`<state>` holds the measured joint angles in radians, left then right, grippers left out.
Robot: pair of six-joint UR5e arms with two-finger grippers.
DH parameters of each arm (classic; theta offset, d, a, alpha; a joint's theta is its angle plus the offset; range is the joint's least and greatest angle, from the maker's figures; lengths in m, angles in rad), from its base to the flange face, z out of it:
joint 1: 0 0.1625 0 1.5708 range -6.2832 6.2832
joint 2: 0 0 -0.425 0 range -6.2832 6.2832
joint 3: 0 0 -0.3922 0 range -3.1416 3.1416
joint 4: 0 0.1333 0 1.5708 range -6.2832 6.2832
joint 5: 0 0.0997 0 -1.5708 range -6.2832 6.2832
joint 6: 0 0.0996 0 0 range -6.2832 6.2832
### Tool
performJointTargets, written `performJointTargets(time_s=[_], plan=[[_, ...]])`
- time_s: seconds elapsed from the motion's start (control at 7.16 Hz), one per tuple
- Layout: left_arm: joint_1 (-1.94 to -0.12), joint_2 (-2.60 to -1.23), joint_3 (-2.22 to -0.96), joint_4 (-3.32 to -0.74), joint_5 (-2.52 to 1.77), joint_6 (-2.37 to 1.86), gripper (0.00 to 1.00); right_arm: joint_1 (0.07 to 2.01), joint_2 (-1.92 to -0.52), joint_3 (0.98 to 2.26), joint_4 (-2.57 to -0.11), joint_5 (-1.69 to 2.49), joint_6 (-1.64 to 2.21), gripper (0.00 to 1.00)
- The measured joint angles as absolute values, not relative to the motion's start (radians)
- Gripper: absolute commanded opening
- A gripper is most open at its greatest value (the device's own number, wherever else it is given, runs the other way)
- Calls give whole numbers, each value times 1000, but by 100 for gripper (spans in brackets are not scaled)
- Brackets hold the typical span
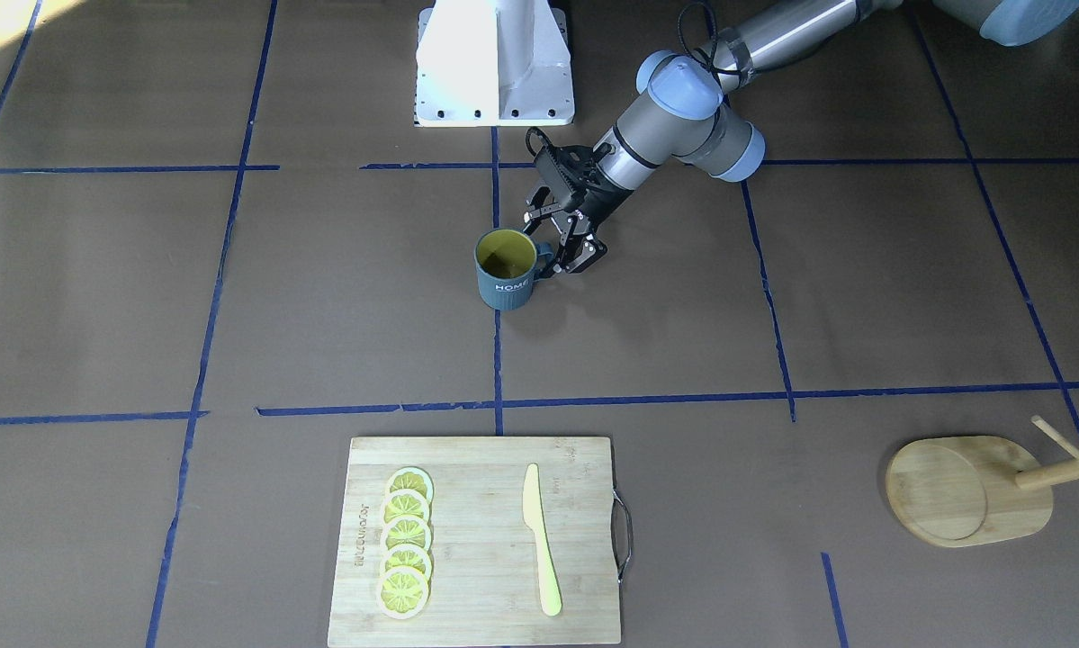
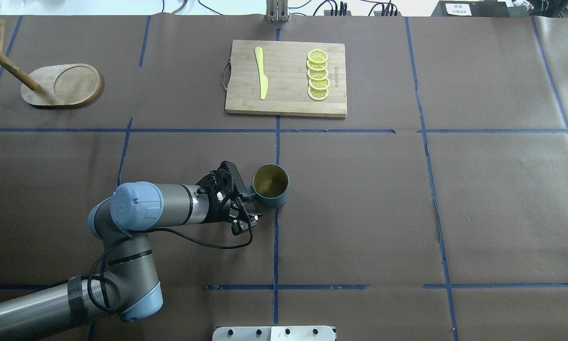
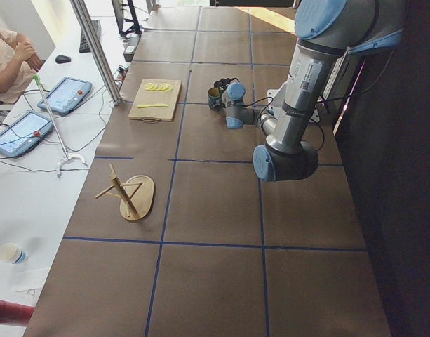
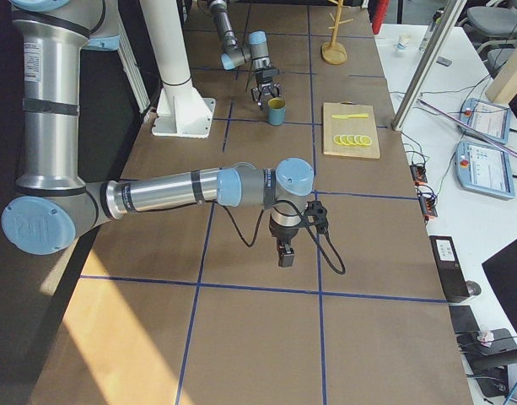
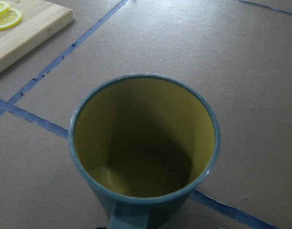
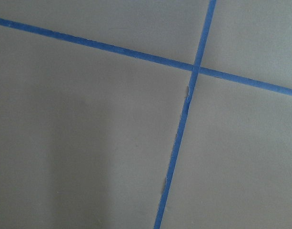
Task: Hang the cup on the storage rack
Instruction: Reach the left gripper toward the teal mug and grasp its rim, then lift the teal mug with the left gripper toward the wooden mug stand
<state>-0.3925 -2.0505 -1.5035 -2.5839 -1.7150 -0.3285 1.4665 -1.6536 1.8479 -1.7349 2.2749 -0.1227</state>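
Note:
The cup's empty opening (image 1: 506, 255) is much wider than the thin pegs of the rack, so the cup will slip opening-first over a peg when I hang it.
The dark blue-grey cup (image 1: 506, 268) with a yellow inside stands upright on the brown table near its middle; it also shows in the overhead view (image 2: 270, 185) and fills the left wrist view (image 5: 143, 138). My left gripper (image 1: 561, 238) is open, level with the cup's handle, with its fingers spread on either side of it (image 2: 248, 203). The wooden storage rack (image 1: 962, 490) stands at the table's near right side, its post and pegs bare. My right gripper (image 4: 283, 253) shows only in the exterior right view, pointing down over bare table; I cannot tell whether it is open.
A bamboo cutting board (image 2: 286, 78) with a yellow knife (image 2: 261, 71) and several lemon slices (image 2: 318, 76) lies at the near middle. The robot's white base (image 1: 494, 63) stands close behind the cup. Blue tape lines cross the table.

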Motion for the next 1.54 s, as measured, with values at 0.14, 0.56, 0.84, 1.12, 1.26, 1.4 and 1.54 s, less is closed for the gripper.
performJointTargets(time_s=[0.14,0.56,0.84,1.12,1.26,1.4,1.54], plan=[[-389,-2055,-1498,-2584,-1709,-337,49,1466,-1654,1848,-1735,2275,-123,100],[-377,-2068,-1497,-2584,-1649,-369,7,1466,-1654,1848,-1735,2275,-125,100],[-377,-2066,-1506,-2595,-1644,-436,1,1467,-1655,1848,-1735,2275,-126,100],[-388,-2060,-1517,-2685,-1643,-628,1,1466,-1654,1847,-1735,2275,-128,100],[-402,-2057,-1518,-2741,-1642,-797,1,1466,-1654,1847,-1735,2275,-128,100],[-430,-2056,-1522,-2782,-1643,-968,1,1467,-1654,1846,-1735,2275,-129,100],[-469,-2055,-1526,-2813,-1644,-1156,1,1466,-1654,1846,-1735,2275,-130,100]])
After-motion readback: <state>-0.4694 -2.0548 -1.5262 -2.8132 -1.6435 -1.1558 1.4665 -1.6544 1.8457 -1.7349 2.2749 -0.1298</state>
